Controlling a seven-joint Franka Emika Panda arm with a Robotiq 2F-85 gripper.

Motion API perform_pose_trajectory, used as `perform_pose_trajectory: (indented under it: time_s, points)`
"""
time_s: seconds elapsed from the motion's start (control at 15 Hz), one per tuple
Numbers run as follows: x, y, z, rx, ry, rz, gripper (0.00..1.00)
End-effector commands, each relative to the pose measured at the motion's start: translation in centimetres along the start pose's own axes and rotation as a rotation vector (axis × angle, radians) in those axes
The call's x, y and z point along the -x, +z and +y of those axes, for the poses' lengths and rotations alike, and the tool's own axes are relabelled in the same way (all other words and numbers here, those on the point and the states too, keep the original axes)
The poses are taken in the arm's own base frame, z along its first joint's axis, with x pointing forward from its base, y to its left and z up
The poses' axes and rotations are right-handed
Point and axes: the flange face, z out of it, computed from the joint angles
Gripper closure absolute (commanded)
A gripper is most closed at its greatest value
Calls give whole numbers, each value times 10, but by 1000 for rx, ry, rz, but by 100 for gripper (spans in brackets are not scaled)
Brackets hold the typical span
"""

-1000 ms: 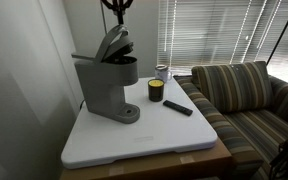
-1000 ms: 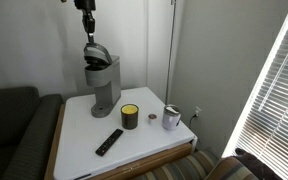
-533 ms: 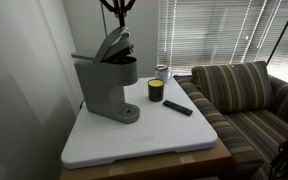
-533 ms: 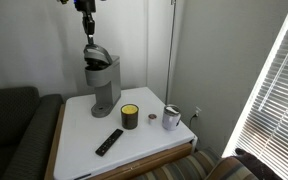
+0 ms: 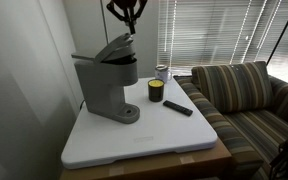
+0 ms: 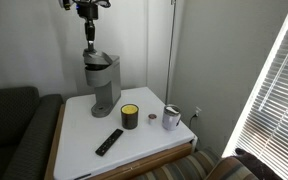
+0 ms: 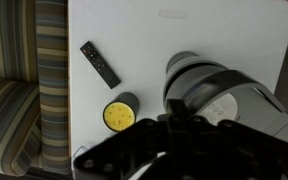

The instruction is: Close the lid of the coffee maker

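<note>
The grey lid slants with its front edge raised [image 5: 126,41] over the coffee maker's rim, so my gripper should lift off, move forward and press the lid's front down.
The tall grey coffee maker [image 5: 102,88] stands at the back of the white table [image 5: 149,138] and shows in both exterior views [image 6: 102,82]. Its grey lid [image 5: 115,48] is tilted, partly raised, with the front edge up. In an exterior view the lid [image 6: 92,56] looks nearly down. My gripper [image 5: 131,32] is shut and empty, its fingertips on the lid's raised front edge [image 6: 88,44]. In the wrist view the dark gripper [image 7: 176,118] hangs right over the grey lid [image 7: 216,88].
A yellow-topped black jar [image 5: 155,91] [image 7: 119,114], a black remote [image 5: 178,107] [image 7: 100,63] and a small metal cup [image 5: 162,72] [image 6: 171,118] lie on the table. A striped sofa [image 5: 246,95] stands beside it. Window blinds [image 5: 214,30] hang behind.
The lid has swung down from a steep tilt to a shallow one. My gripper has moved down and forward with it.
</note>
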Motion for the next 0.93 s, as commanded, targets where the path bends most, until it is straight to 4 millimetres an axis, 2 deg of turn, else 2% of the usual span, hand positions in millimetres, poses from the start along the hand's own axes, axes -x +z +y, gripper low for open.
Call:
perform_pose_trajectory:
  time_s: [0.0, 0.2, 0.6, 0.87]
  points:
    - [-9, 12, 12, 8, 49, -61, 100]
    - [-11, 9, 16, -3, 74, -61, 100]
    - [1, -36, 16, -54, 47, 25, 100]
    - [14, -47, 6, -68, 22, 35, 100]
